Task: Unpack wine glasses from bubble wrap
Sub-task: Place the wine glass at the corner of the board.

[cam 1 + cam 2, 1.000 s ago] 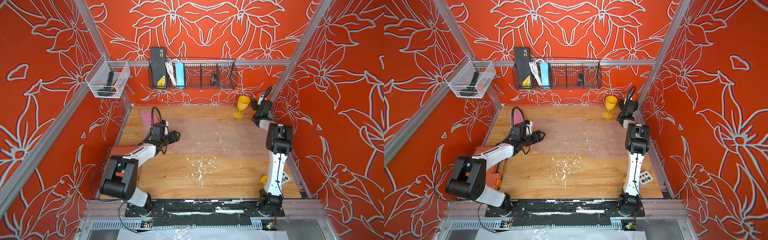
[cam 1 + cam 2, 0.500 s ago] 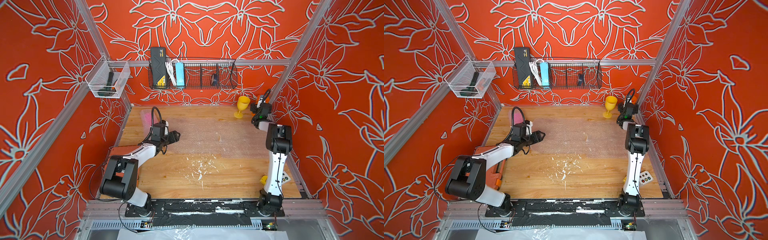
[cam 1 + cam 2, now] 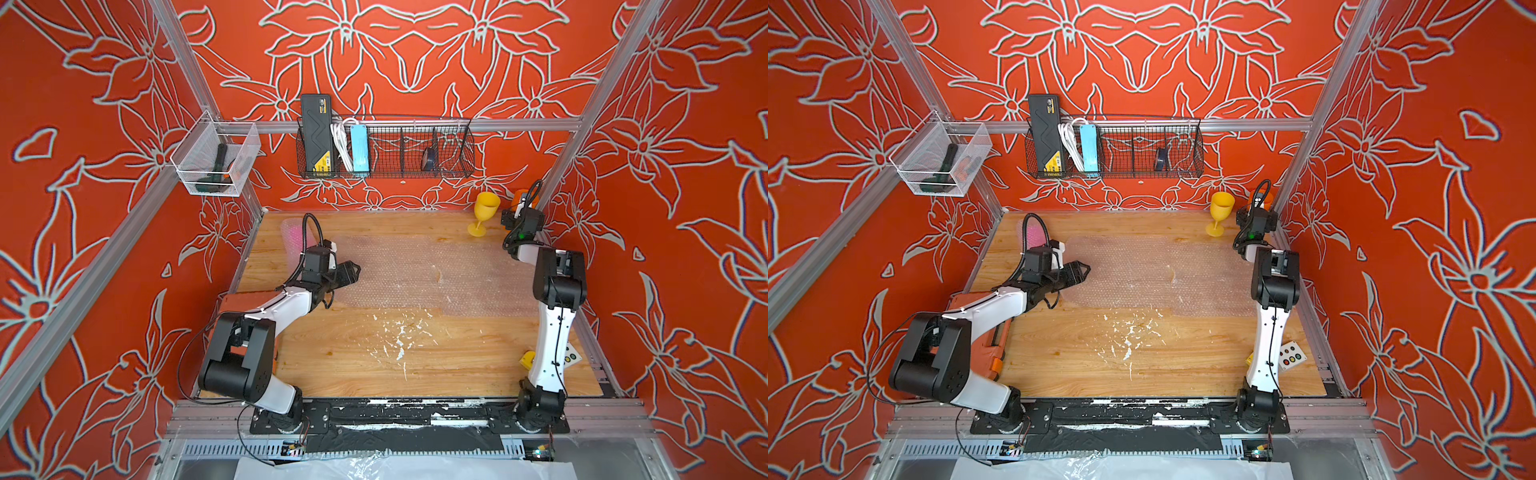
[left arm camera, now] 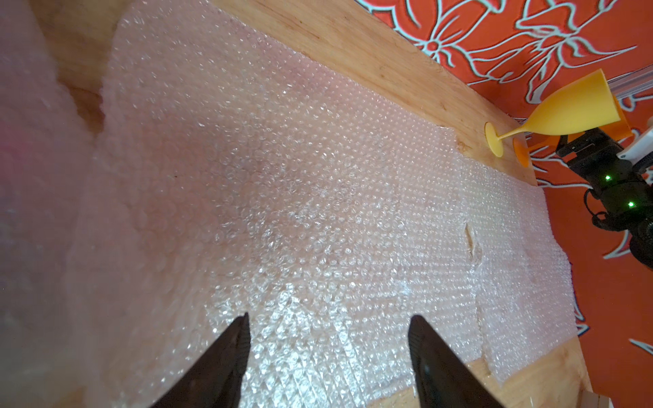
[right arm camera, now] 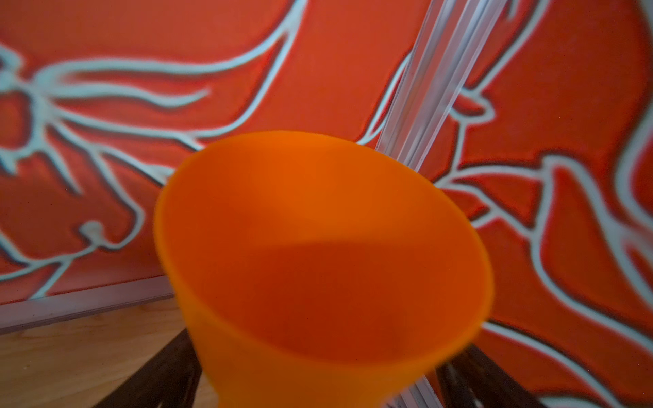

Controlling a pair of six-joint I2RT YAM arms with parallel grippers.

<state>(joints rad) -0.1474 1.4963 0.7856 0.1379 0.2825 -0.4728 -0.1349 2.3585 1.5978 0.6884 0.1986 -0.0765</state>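
Observation:
The orange wine glass (image 3: 520, 194) stands unwrapped in the corner and my right gripper is open around its bowl (image 5: 326, 272), so I should keep moving back until my fingers are clear of it.
A yellow wine glass (image 3: 484, 212) (image 3: 1220, 212) (image 4: 565, 109) stands upright at the back right of the table. Right of it, in the corner, stands an orange wine glass (image 3: 520, 196) (image 5: 318, 247). My right gripper (image 3: 515, 210) (image 5: 318, 385) is open, one finger on each side of its bowl, with a gap showing on one side. Flat bubble wrap (image 3: 415, 270) (image 3: 1142, 270) (image 4: 282, 176) covers the table's middle. My left gripper (image 3: 353, 270) (image 4: 328, 353) hangs open over its left edge, holding nothing. A rolled bubble wrap tube (image 3: 293, 239) (image 3: 1034, 237) with pink inside lies back left.
A wire basket (image 3: 386, 153) and a clear bin (image 3: 216, 162) hang on the walls above the table. An orange case (image 3: 976, 332) lies under the left arm. A button box (image 3: 1292, 355) sits front right. White scuffs (image 3: 399, 336) mark the wood.
My right gripper has shifted slightly beside the orange wine glass in the back right corner and its jaws have spread. The left arm has not moved.

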